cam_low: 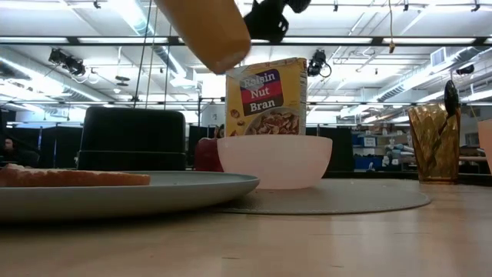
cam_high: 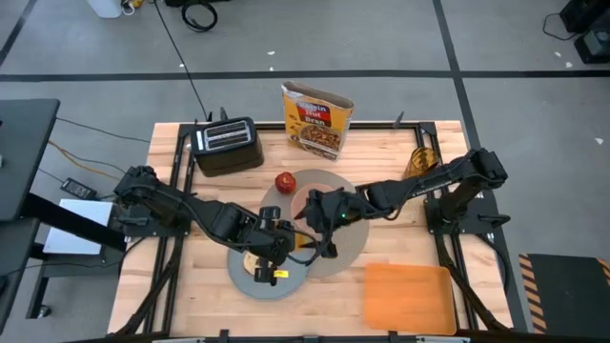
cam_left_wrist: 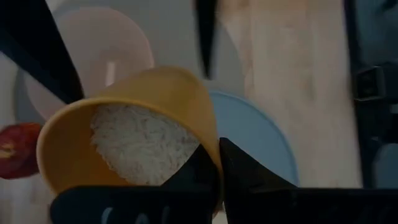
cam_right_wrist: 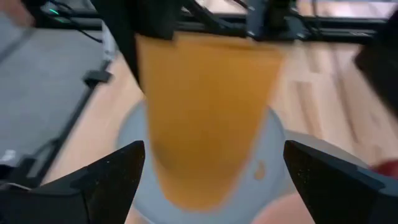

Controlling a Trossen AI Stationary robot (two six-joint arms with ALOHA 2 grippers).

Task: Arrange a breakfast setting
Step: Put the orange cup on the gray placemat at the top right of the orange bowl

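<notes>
Next, I grab the cup's side (cam_right_wrist: 208,118) with my right gripper and put the cup next to the pink bowl, because my left gripper is holding the orange cup (cam_left_wrist: 200,132) by its rim over the plate.
My left gripper (cam_high: 276,248) is shut on the small orange cup (cam_left_wrist: 143,130), which is tilted in the air over the grey plate (cam_high: 250,283); its inside looks whitish and grainy. My right gripper (cam_right_wrist: 214,152) is open, one finger on each side of the cup (cam_right_wrist: 208,118), and I cannot tell whether it touches. The bagel (cam_low: 73,178) lies on the plate. The pink bowl (cam_low: 274,160) stands on the taupe mat (cam_low: 338,198), the red apple (cam_high: 284,181) at the mat's far edge. The spoon (cam_low: 450,98) stands in an amber glass (cam_low: 435,143). My left gripper holds the cup by its rim (cam_left_wrist: 210,163), one finger inside the cup and one outside its wall. The fingers slant down at it from above. The cup is lifted clear of the plate and tilted, its bottom (cam_low: 229,60) lower than its mouth.
A black toaster (cam_high: 227,145) and a cereal box (cam_high: 316,119) stand at the table's far side. A flat orange board (cam_high: 408,295) lies near the front right. The two arms meet closely over the mat and plate.
</notes>
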